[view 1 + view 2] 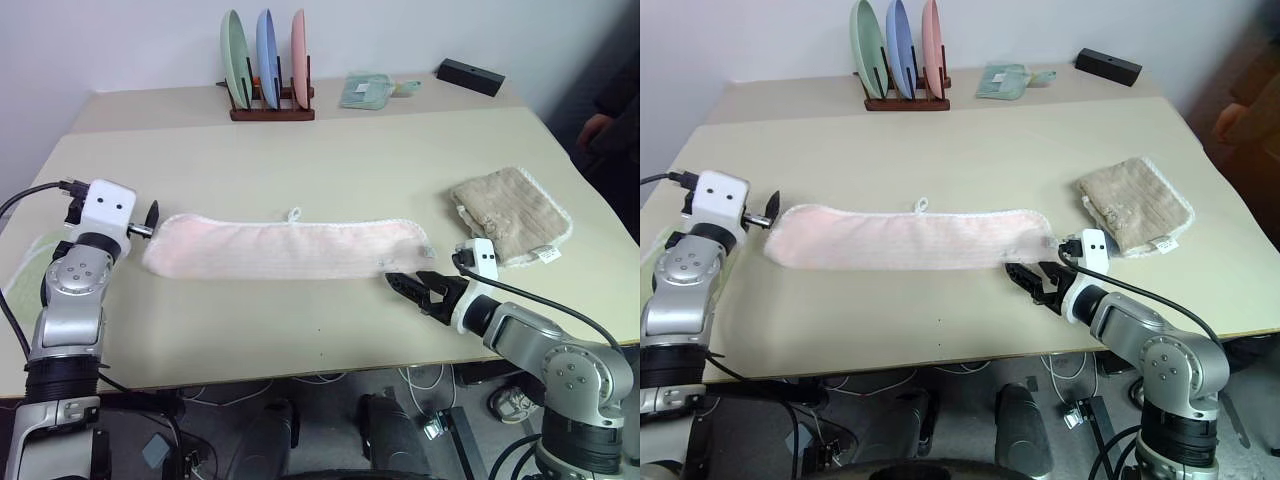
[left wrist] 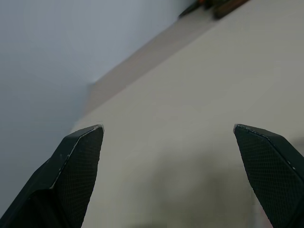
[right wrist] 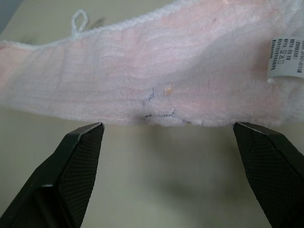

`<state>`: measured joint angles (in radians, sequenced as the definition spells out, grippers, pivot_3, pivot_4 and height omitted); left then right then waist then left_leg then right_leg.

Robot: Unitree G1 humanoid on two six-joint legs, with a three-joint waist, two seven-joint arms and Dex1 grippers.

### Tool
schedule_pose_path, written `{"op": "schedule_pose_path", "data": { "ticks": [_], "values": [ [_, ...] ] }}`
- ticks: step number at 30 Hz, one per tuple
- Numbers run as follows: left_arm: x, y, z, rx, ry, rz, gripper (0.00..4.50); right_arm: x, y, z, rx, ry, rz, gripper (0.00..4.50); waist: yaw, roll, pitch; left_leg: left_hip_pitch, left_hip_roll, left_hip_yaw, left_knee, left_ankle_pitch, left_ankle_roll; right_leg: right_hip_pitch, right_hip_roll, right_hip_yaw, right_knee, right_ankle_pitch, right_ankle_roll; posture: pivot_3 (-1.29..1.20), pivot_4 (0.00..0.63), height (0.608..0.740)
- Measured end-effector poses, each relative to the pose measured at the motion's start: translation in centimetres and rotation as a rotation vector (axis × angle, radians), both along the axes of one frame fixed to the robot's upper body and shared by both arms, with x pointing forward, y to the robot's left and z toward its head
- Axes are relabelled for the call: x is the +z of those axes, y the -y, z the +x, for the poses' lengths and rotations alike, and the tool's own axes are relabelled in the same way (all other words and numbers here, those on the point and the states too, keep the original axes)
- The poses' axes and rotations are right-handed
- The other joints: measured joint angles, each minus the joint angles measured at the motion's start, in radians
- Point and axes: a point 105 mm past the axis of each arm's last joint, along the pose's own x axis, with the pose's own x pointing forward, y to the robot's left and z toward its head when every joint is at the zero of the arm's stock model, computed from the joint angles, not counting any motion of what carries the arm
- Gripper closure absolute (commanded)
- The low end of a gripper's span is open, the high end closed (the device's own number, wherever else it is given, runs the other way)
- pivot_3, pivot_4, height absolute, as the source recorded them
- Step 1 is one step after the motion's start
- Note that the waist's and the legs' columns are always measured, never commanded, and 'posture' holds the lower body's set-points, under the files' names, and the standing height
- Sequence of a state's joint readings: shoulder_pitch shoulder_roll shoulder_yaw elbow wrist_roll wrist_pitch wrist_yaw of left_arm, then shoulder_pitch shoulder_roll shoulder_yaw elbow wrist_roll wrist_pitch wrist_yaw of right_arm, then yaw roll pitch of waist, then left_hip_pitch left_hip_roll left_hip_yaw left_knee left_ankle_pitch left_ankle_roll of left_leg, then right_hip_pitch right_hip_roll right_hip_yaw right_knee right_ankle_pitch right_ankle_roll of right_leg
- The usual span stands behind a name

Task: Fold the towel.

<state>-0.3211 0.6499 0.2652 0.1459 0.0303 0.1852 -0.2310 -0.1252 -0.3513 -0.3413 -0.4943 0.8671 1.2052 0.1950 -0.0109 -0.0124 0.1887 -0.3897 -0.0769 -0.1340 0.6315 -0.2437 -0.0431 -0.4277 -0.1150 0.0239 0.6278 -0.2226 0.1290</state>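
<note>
My gripper will fold over the towel's end (image 1: 408, 248), and that end will bring up a hidden stitched design, because scraps of stitching (image 3: 160, 113) show at the towel's near edge.
The pale pink towel (image 1: 285, 247) lies folded into a long band across the middle of the table, with its small loop (image 1: 294, 213) on the far edge and a white label (image 3: 285, 58) near its right end. My left gripper (image 1: 150, 218) hovers just off the towel's left end, open and holding nothing. In the left wrist view its fingertips (image 2: 88, 137) frame bare tabletop. My right gripper (image 1: 415, 285) sits low at the towel's near right corner, open and empty. The right wrist view shows its fingertips (image 3: 90, 135) just short of the towel's near edge (image 3: 161, 116).
A tan cloth (image 1: 510, 215) with a white tag lies right of the towel. At the back stand a rack of three plates (image 1: 268, 60), a light green plastic item and a black box (image 1: 470, 76). A person (image 1: 600, 125) is at the right edge.
</note>
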Motion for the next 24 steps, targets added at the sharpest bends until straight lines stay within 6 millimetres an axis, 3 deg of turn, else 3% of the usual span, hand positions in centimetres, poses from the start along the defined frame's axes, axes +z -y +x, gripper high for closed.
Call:
{"op": "schedule_pose_path", "data": {
  "ticks": [2, 5, 6, 9, 12, 15, 19, 24],
  "values": [
    [0.6, 0.5, -0.2, -0.045, 0.034, -0.065, 0.01, 0.0, 0.1, 0.0, -0.002, 0.002, -0.002, 0.09, 0.001, 0.0, 0.0, 0.0, 0.0, 0.0, 0.0, 0.0, 0.0, 0.0, -0.001, 0.0, 0.0, 0.0, 0.0, 0.0, 0.15, 0.738],
    [1.9, 5.9, -1.6, -0.367, 0.063, -0.167, 0.01, -0.4, 0.1, -0.2, 0.002, -0.014, -0.011, 0.09, 0.001, -0.001, -0.001, -0.001, 0.0, 0.0, 0.0, 0.0, 0.0, 0.0, -0.002, 0.0, -0.001, 0.0, 0.0, 0.0, 0.15, 0.738],
    [1.9, 7.4, -2.1, -0.456, 0.04, -0.15, 0.01, -0.5, 0.0, -0.3, 0.01, -0.014, -0.011, 0.09, -0.002, -0.001, -0.001, -0.001, 0.0, 0.0, -0.001, 0.0, 0.0, 0.0, -0.002, 0.0, -0.002, 0.0, 0.0, 0.0, 0.15, 0.738],
    [0.1, 8.4, -2.7, -0.521, -0.078, -0.057, 0.01, -0.7, 0.0, -0.3, 0.011, -0.02, -0.016, 0.09, -0.011, 0.0, -0.001, 0.001, 0.0, 0.002, -0.002, 0.0, 0.0, 0.0, 0.001, 0.001, -0.001, 0.0, -0.001, 0.0, 0.15, 0.738],
    [-2.4, 7.2, -2.4, -0.44, -0.182, 0.008, 0.01, -0.7, -0.1, -0.3, 0.015, -0.019, -0.022, 0.09, -0.006, 0.0, -0.001, 0.001, 0.001, 0.001, -0.001, 0.0, 0.0, 0.0, 0.002, 0.0, -0.001, 0.0, -0.001, 0.0, 0.15, 0.738],
    [-3.9, 4.4, -1.4, -0.269, -0.246, 0.08, 0.01, -0.8, -0.3, -0.2, 0.022, -0.019, -0.027, 0.09, -0.001, -0.001, -0.001, 0.0, 0.001, 0.001, 0.0, 0.0, 0.0, 0.0, 0.002, 0.0, -0.001, 0.0, 0.0, 0.0, 0.15, 0.738],
    [-3.7, 1.1, -0.1, -0.058, -0.219, 0.084, 0.01, -0.8, -0.3, -0.2, 0.018, -0.014, -0.033, 0.09, 0.001, -0.001, -0.001, 0.0, 0.0, 0.0, 0.0, 0.0, 0.0, 0.0, 0.002, 0.0, -0.001, 0.0, 0.0, 0.0, 0.15, 0.738],
    [-2.6, 0.2, 1.1, 0.049, -0.119, -0.073, 0.01, -0.7, -0.2, -0.1, 0.012, -0.015, -0.03, 0.09, -0.001, -0.001, -0.001, 0.0, 0.0, 0.0, -0.001, 0.0, 0.0, 0.0, 0.002, 0.0, -0.001, 0.0, 0.0, 0.0, 0.15, 0.738]
  ]
}}
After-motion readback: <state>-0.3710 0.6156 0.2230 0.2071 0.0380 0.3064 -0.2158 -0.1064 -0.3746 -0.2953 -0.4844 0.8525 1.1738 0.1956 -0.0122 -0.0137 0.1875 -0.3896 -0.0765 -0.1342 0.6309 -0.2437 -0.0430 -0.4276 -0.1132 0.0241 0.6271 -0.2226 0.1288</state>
